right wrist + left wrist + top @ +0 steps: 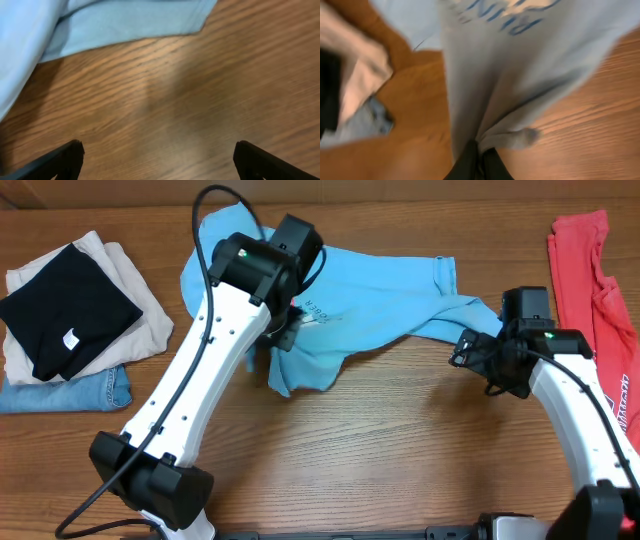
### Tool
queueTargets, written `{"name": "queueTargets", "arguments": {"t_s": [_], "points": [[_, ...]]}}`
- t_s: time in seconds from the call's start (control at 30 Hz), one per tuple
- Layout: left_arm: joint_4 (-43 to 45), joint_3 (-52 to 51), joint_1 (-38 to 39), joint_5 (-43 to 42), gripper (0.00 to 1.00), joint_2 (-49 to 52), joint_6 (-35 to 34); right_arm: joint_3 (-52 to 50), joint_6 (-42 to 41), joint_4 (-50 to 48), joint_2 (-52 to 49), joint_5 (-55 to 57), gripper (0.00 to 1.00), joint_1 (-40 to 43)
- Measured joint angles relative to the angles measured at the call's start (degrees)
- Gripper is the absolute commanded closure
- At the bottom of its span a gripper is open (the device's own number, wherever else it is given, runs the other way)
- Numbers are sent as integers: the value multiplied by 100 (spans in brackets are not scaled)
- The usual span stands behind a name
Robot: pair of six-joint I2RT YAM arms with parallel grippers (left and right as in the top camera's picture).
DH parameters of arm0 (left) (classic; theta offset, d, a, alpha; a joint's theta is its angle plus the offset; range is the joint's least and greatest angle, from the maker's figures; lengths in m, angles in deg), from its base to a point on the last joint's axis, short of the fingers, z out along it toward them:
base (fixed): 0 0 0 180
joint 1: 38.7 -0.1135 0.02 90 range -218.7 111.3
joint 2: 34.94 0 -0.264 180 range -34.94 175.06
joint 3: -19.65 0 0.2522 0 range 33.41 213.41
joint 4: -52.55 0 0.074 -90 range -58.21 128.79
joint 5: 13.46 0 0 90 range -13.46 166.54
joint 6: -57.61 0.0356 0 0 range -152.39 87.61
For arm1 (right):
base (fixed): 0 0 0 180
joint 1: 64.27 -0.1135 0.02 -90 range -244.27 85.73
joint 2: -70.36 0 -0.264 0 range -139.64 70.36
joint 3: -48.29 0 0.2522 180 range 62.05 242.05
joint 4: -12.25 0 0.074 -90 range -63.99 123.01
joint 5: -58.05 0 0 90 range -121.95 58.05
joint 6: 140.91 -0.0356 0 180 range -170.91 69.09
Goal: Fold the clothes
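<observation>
The T-shirt's end (448, 310) is loose and folded next to my right gripper, so my right gripper should move back and pinch its corner (487, 316) while my left gripper keeps a firm hold.
A light blue T-shirt (370, 305) with dark blue print lies crumpled across the back middle of the table. My left gripper (283, 332) is shut on a bunched part of it near the print; in the left wrist view the cloth (520, 75) is pinched between the dark fingers (479, 161). My right gripper (472, 350) is open and empty just right of the shirt's bottom hem. In the right wrist view its fingers (157, 157) are wide apart over bare wood, with the shirt's edge (100, 22) beyond.
A stack of folded clothes, with a black piece (65, 310) on beige and denim, sits at the far left. A red garment (590, 290) lies at the right edge. The wooden table (400, 450) shows in front.
</observation>
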Motion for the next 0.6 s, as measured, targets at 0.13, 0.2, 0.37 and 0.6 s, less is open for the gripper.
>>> {"name": "queueTargets", "arguments": {"t_s": [0.13,0.2,0.37,0.6], "points": [[-317,-4,-227,595,96,0,-848,0,2,-439,-190,-13,0,0],[-317,-7,-376,767,96,0,-1161,0,4,-634,-197,-11,0,0],[-319,-7,-715,1047,96,0,-1681,2,13,-1084,-195,-9,0,-2],[-317,-7,-1134,1298,96,0,-1991,0,11,-1056,-195,-9,0,0]]}}
